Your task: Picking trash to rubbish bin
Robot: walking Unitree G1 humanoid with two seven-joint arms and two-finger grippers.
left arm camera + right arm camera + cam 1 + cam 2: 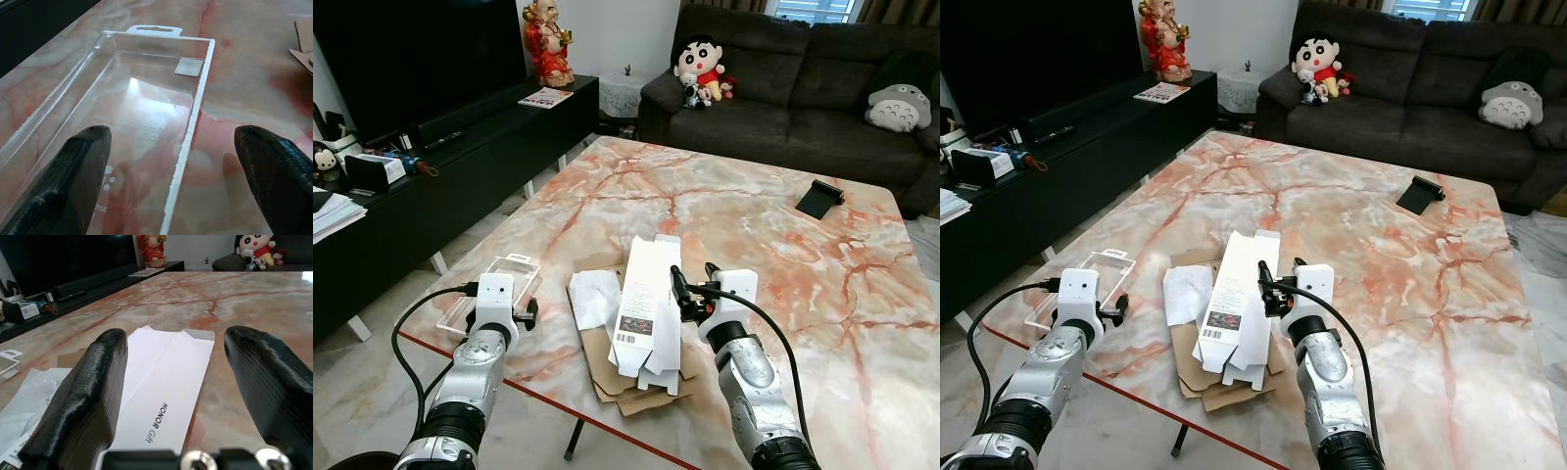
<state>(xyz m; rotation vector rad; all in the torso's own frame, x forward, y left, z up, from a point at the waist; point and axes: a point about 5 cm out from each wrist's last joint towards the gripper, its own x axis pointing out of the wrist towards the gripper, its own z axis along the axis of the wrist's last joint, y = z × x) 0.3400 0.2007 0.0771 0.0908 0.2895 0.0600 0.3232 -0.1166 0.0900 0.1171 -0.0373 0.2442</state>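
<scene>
I expect the clear plastic blister pack (515, 267) to stay stiff when I lift it by its edge, because it has a straight rim (190, 132) and raised sides.
Trash lies near the front of the marble table (754, 255). A clear plastic blister pack (505, 277) is at the left. A crumpled white wrapper (594, 298) and a flattened white box (646, 308) lie on brown cardboard (619, 384). My left gripper (173, 171) is open just above the blister pack, one finger over the pack and the other outside its right rim. My right gripper (693, 284) is open, low over the right edge of the white box (161, 377), holding nothing.
A black flat object (819, 199) lies at the table's far right. A dark sofa (783, 98) with plush toys stands behind the table, and a black TV console (440, 171) runs along the left. The table's red front edge (558, 397) is close to me.
</scene>
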